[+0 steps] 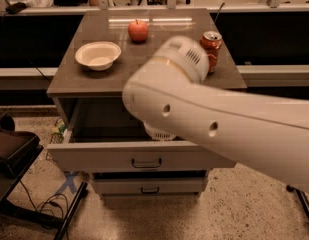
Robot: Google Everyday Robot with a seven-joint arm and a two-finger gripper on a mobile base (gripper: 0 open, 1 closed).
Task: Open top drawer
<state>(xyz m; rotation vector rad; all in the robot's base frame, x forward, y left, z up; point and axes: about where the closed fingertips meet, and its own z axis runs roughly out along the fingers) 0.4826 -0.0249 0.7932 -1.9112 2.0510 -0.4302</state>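
Observation:
Next, my gripper goes down behind the drawer's front [176, 143] and pulls toward me, because the top drawer stands only partly open [102, 122] and my gripper is above the drawer's inside.
The top drawer [94, 156] of the grey cabinet stands pulled out toward me, its black bar handle [146, 162] showing at the centre of its front. Its inside is dark and largely covered by my arm. My white arm [219, 129] reaches in from the right and crosses above the open drawer. My gripper [159, 132] is mostly hidden behind the arm; only a pale ribbed part shows under the arm, above the drawer's inside and clear of the handle.
On the cabinet top [69, 81] stand a white bowl [98, 55], a red apple [138, 30] and an orange soda can [211, 46]. A lower drawer [149, 186] is shut. A dark chair [11, 149] and cables lie at the left.

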